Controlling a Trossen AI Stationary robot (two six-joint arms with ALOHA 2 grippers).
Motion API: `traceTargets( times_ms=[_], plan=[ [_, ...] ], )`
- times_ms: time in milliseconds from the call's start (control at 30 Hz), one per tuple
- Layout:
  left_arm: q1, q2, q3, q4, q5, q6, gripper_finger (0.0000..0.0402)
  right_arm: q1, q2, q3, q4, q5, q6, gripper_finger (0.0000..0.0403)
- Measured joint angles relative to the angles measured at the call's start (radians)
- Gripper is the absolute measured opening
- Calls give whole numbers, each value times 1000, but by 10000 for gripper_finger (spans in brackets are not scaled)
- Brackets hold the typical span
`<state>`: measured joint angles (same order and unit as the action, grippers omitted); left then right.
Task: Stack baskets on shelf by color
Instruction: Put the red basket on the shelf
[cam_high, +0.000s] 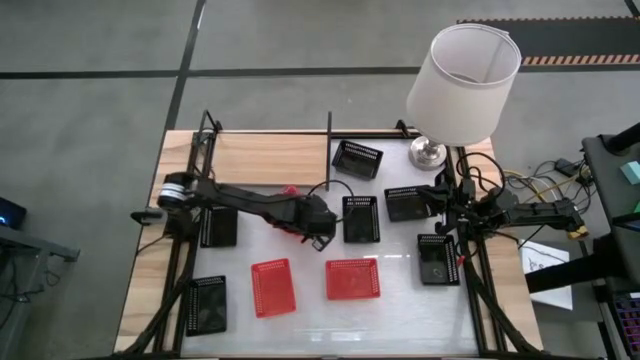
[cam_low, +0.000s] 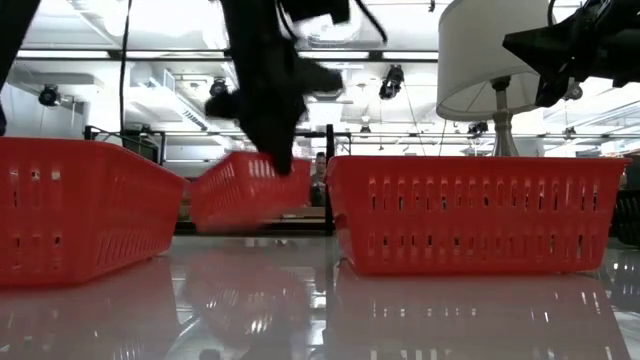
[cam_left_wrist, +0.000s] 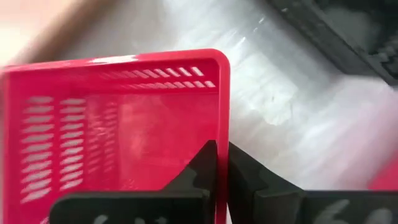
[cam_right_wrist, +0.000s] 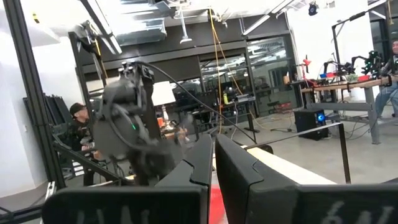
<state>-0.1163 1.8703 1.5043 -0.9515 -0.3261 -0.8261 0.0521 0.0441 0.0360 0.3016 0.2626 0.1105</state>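
The light-wood shelf is clear and my left gripper has the red basket open side up (cam_left_wrist: 137, 134), so it should carry on to the shelf's far edge (cam_high: 245, 144) and let go of the basket there.
My left gripper (cam_left_wrist: 222, 149) is shut on a red basket (cam_left_wrist: 118, 130) at the table's middle, just in front of the light-wood shelf (cam_high: 262, 158). In the high view the arm (cam_high: 315, 222) hides most of that basket. Two more red baskets (cam_high: 273, 287) (cam_high: 352, 279) rest flat on their bottoms near the front edge. Several black baskets lie around, one (cam_high: 361, 218) just right of the left gripper. My right gripper (cam_right_wrist: 213, 155) is shut on nothing, parked at the table's right side. My left gripper pinches the red basket's side wall (cam_left_wrist: 222, 118) near a corner, one finger (cam_left_wrist: 202, 168) inside the basket and the other (cam_left_wrist: 249, 177) outside. The fingers come steeply from above. In the low view the basket (cam_low: 250, 190) is tilted, its held side raised; whether its low end touches the table, I cannot tell.
A lamp with a white shade (cam_high: 465, 75) stands at the far right. Black baskets sit at the left (cam_high: 218, 227) (cam_high: 207, 303), far middle (cam_high: 357, 158) and right (cam_high: 438, 258). The shelf's black upright divider (cam_high: 329, 135) rises at its right end.
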Motion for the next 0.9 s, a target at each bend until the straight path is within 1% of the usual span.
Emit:
traceTargets(
  times_ms=[67,133,167,233,333,400,500,600,800,900],
  plan=[
    [-14,-42,-1,-11,-21,167,0,0,0,0,0,0,-5,13],
    [-28,-84,-5,-33,-45,391,0,0,0,0,0,0,-6,13],
    [-35,-104,-7,-54,-69,501,0,0,0,0,0,0,-7,13],
    [-45,-142,-20,-87,-134,672,0,0,0,0,0,0,-7,13],
    [-32,-201,-65,-114,-229,901,0,0,0,0,1,1,-7,13],
    [3,-249,-114,-112,-261,1008,0,0,0,0,1,1,-7,13],
    [89,-330,-204,-105,-250,1047,0,0,1,0,-1,1,-7,13],
    [189,-418,-315,-82,-211,1060,0,0,2,0,-5,1,-10,13],
    [385,-571,-533,62,-91,1196,0,0,3,0,-5,1,-19,13],
    [449,-614,-603,115,-68,1226,0,0,3,0,-5,0,-19,13]
  ],
)
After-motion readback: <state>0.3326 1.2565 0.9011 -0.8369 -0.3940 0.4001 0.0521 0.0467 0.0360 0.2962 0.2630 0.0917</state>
